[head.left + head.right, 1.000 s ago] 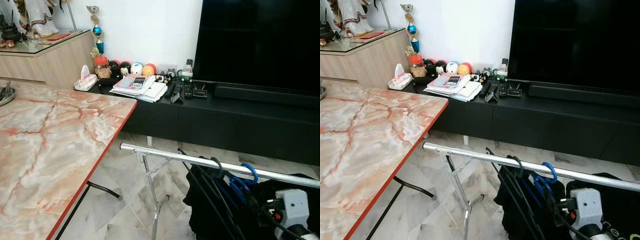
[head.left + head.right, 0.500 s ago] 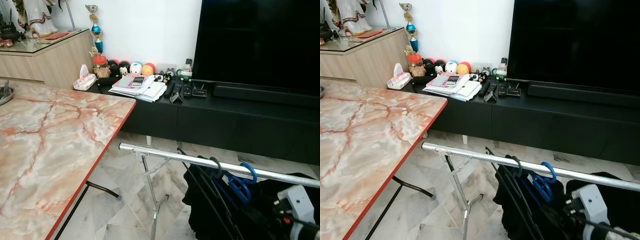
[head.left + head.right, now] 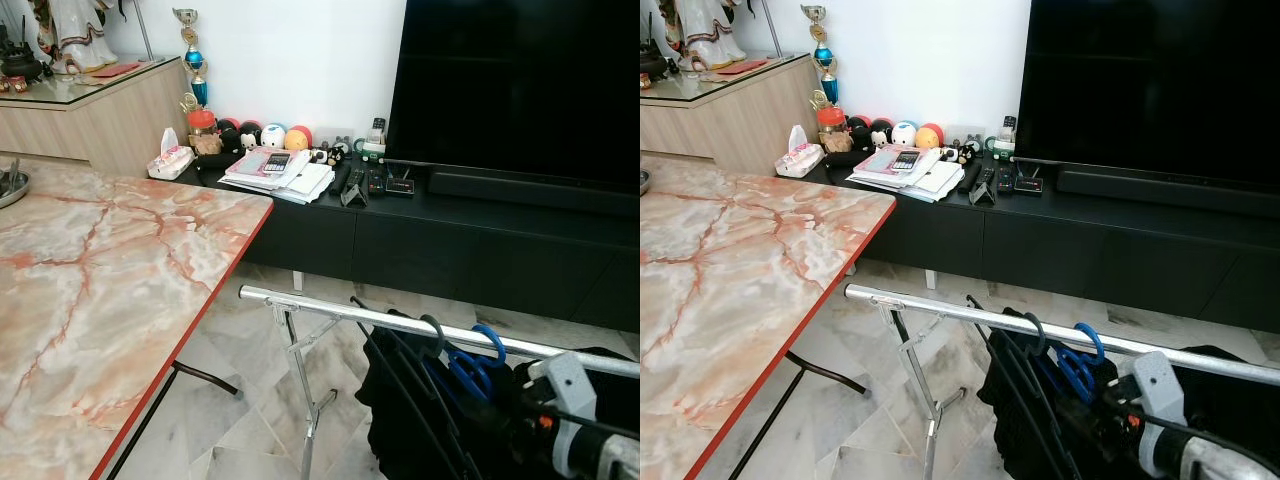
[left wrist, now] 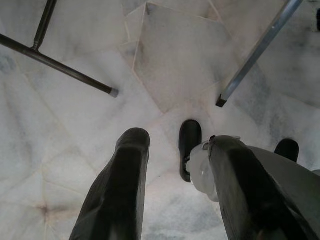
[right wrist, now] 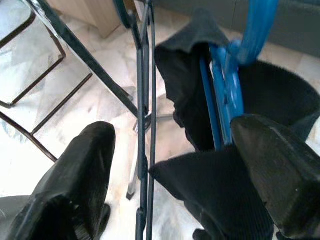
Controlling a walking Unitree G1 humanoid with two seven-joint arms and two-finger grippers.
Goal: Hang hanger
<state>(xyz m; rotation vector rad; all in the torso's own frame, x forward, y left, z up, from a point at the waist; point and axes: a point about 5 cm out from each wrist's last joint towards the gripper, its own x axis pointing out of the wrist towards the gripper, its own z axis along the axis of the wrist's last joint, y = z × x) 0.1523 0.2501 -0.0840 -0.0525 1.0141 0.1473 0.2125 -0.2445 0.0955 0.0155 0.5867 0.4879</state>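
Note:
Cloth is around only the blue one (image 5: 212, 95) of the hangers. The black garment (image 3: 392, 405) should come along when I lift the blue hanger, and the dark hanger should stay behind empty.
A silver rail (image 3: 340, 311) runs across the lower right. On it hang a dark hanger hook (image 3: 433, 330) and a blue hanger hook (image 3: 487, 345), only the blue one carrying a black garment (image 3: 400, 420). My right arm's white wrist (image 3: 570, 410) reaches in from the bottom right, level with that garment. In the right wrist view my right gripper (image 5: 172, 132) is open, and its fingers straddle the blue hanger (image 5: 227, 85), the thin dark hanger (image 5: 145, 100) and black cloth (image 5: 185, 60). My left gripper (image 4: 179, 142) hangs open over the marble floor, with nothing in it.
A marble table (image 3: 100, 290) with a red edge fills the left side, and its dark leg (image 3: 205, 378) rests on the floor. The rail's silver stand (image 3: 305, 390) is below the rail's left end. A black TV console (image 3: 480, 240) holding papers and remotes lies behind.
My right wrist has shifted left toward the hangers. The blue hook and the black garment have slid slightly left along the rail.

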